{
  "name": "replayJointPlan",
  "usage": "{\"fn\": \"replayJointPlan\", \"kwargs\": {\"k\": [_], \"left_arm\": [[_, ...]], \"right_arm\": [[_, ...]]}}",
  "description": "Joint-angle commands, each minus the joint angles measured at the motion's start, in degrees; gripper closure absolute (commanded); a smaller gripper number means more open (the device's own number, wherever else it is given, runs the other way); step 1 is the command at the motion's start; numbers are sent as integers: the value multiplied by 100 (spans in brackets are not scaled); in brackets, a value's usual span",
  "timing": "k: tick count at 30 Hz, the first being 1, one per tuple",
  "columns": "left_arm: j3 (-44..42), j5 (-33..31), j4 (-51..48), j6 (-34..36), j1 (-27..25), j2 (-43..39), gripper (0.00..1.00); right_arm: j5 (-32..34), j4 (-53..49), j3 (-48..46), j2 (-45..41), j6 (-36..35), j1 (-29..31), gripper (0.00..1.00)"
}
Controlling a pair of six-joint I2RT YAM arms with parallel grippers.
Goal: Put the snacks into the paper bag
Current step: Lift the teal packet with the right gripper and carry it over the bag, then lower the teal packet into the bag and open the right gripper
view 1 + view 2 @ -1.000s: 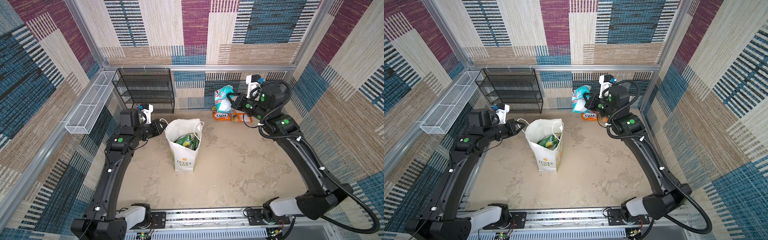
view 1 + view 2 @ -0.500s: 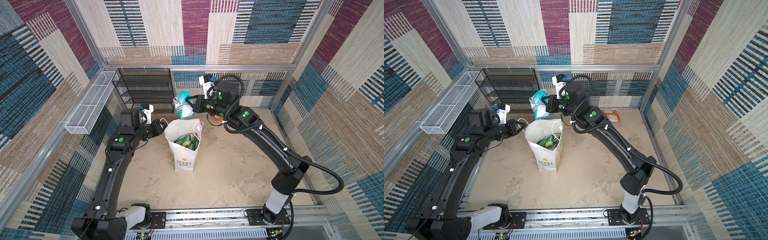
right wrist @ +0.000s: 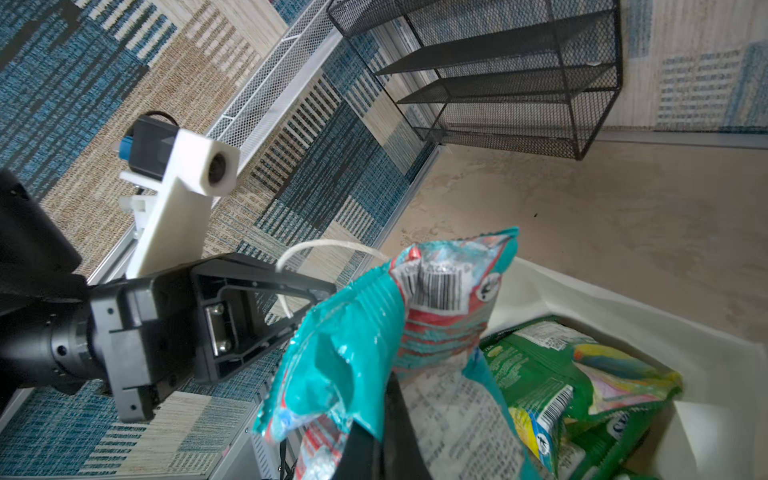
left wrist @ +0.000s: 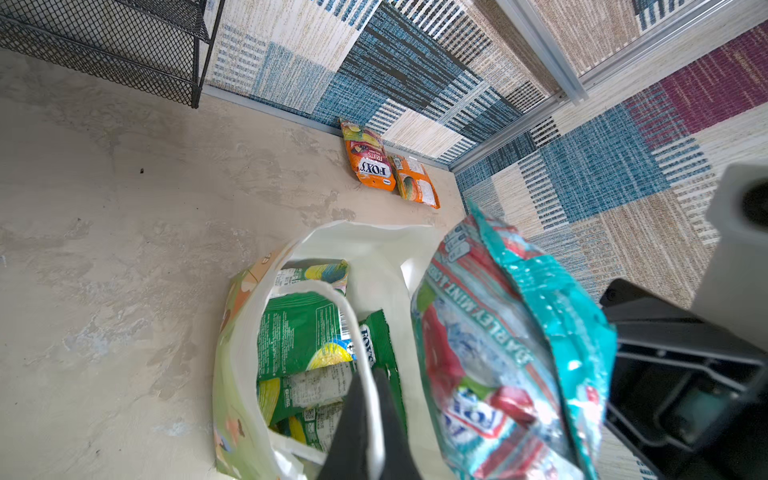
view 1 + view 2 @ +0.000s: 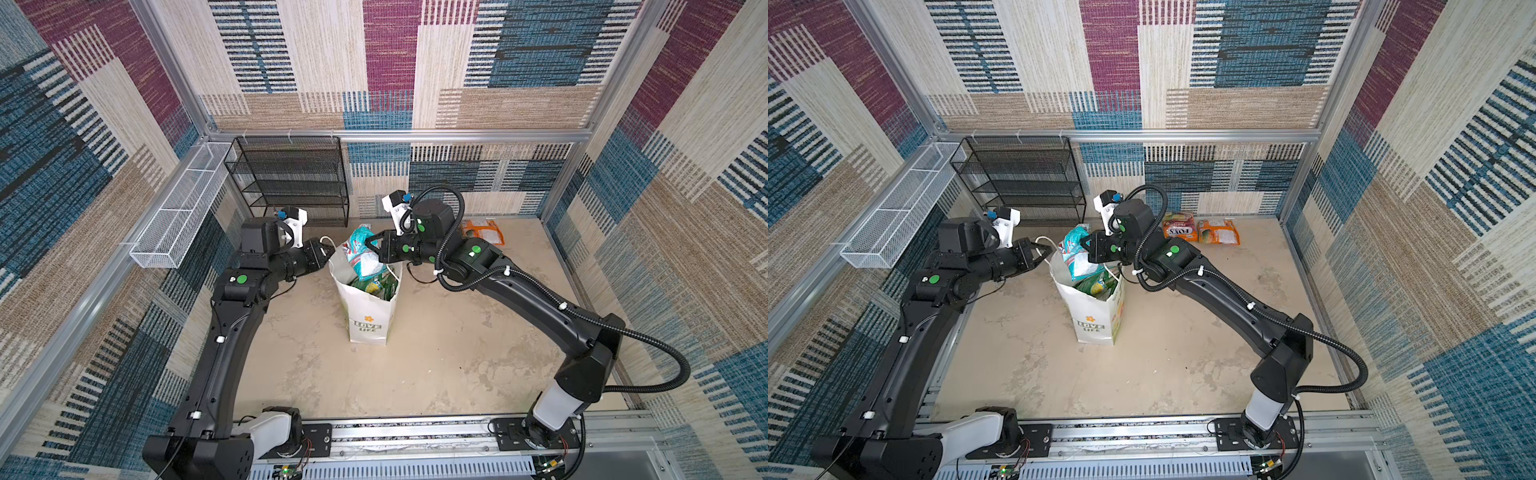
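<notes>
I should keep moving the packet down with my right gripper, because the teal-white snack packet's lower end [image 5: 366, 269] is dipping inside the bag's opening. I will let go once it reaches the green snacks [image 5: 379, 285].
The white paper bag [image 5: 370, 316] [image 5: 1094, 320] stands upright mid-floor, with green snacks [image 4: 303, 332] [image 3: 552, 374] inside it. My left gripper [image 5: 328, 250] [image 5: 1047, 249] [image 4: 370, 388] is shut on the bag's white cord handle [image 4: 353, 320] at the left rim. Over the bag's mouth, my right gripper [image 5: 372, 249] [image 5: 1086, 248] [image 3: 382, 399] is shut on a teal-white snack packet [image 5: 361, 255] [image 5: 1077, 255] [image 4: 498, 340] [image 3: 374, 328]. Its lower end dips inside the rim. Two orange snacks [image 5: 1179, 226] [image 5: 1219, 232] [image 4: 370, 160] lie at the back right wall.
A black mesh rack [image 5: 291, 183] [image 3: 519, 70] stands against the back wall behind the left gripper. A white wire basket [image 5: 183, 208] hangs on the left wall. A metal rail [image 5: 415, 432] runs along the front edge.
My right arm swung left from the back right corner, carrying the teal-white packet to the bag's mouth. The left gripper has kept its hold on the handle.
</notes>
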Motion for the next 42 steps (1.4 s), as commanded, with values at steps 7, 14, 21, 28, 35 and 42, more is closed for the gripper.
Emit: {"fn": "replayJointPlan", "kwargs": {"k": [7, 14, 21, 28, 35, 42], "left_arm": [[-6, 88, 186, -56, 0, 4, 98], [-6, 74, 188, -46, 0, 1, 98], [3, 84, 181, -45, 7, 0, 98], [-6, 85, 197, -59, 12, -22, 98], [-6, 107, 204, -56, 12, -2, 98], [-10, 115, 231, -63, 20, -58, 98]], "right_arm": [[357, 1, 317, 282, -222, -7, 100], [388, -385, 733, 816, -286, -7, 100], [672, -615, 582, 895, -428, -7, 100], [940, -858, 471, 1033, -708, -7, 100], [1106, -965, 474, 1379, -824, -7, 100], [1074, -1106, 395, 1774, -837, -3, 98]]}}
